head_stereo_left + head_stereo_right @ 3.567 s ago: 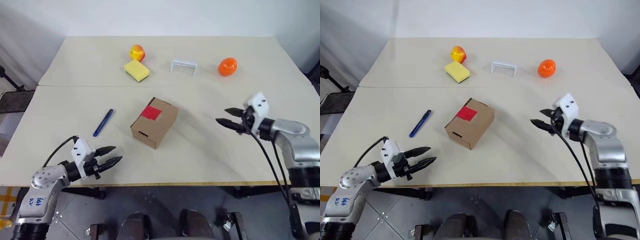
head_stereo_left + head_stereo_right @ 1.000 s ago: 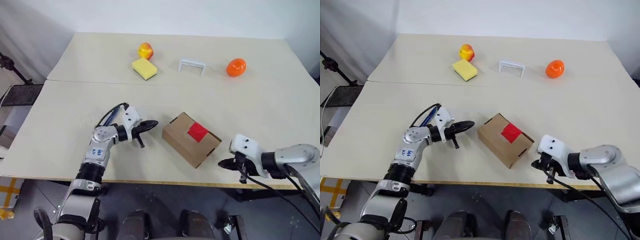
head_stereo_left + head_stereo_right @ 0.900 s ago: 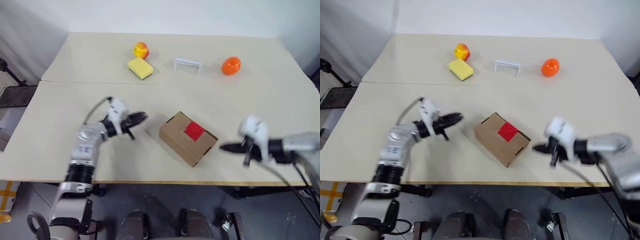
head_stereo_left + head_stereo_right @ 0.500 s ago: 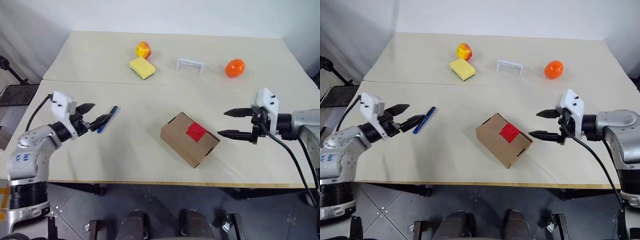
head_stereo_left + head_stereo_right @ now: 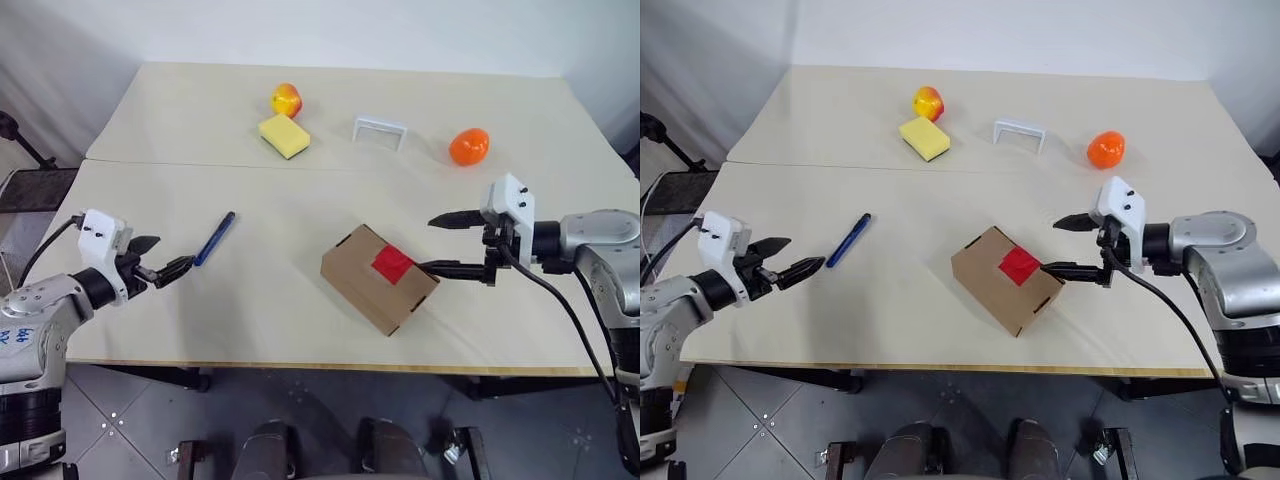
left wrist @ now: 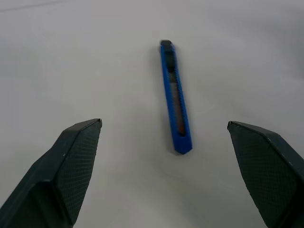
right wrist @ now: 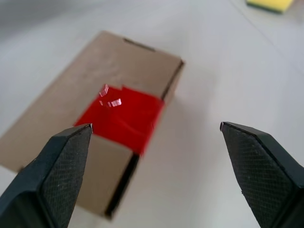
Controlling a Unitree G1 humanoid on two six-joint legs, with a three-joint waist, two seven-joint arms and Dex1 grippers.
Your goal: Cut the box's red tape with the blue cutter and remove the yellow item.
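Note:
The blue cutter's hidden blade (image 6: 178, 109) will slide straight out when the robot pushes the black slider (image 6: 169, 59), because the slider sits at the slot's far end.
The brown box (image 5: 362, 282) lies closed near the table's front middle, and the red tape (image 5: 392, 264) sits across its top seam. To its left the blue cutter (image 5: 215, 238) lies flat on the table. My left gripper (image 5: 170, 256) is open with nothing in it, a short way left of the cutter and pointing at it. In the left wrist view the cutter (image 6: 174, 95) lies ahead between the spread fingers. My right gripper (image 5: 427, 243) hovers open just right of the box, facing the tape (image 7: 121, 116). The yellow sponge is visible.
At the back stand a yellow-red apple (image 5: 286, 100), a yellow sponge (image 5: 284, 136), a white handle-shaped piece (image 5: 380, 130) and an orange fruit (image 5: 469, 146). A seam (image 5: 170, 164) runs across the table behind the box. The table's front edge (image 5: 300, 366) lies close below the box.
Both grippers have gone from closed to open. My left gripper has drawn back to the left, away from the box and past the cutter. My right gripper has risen and shifted left toward the box.

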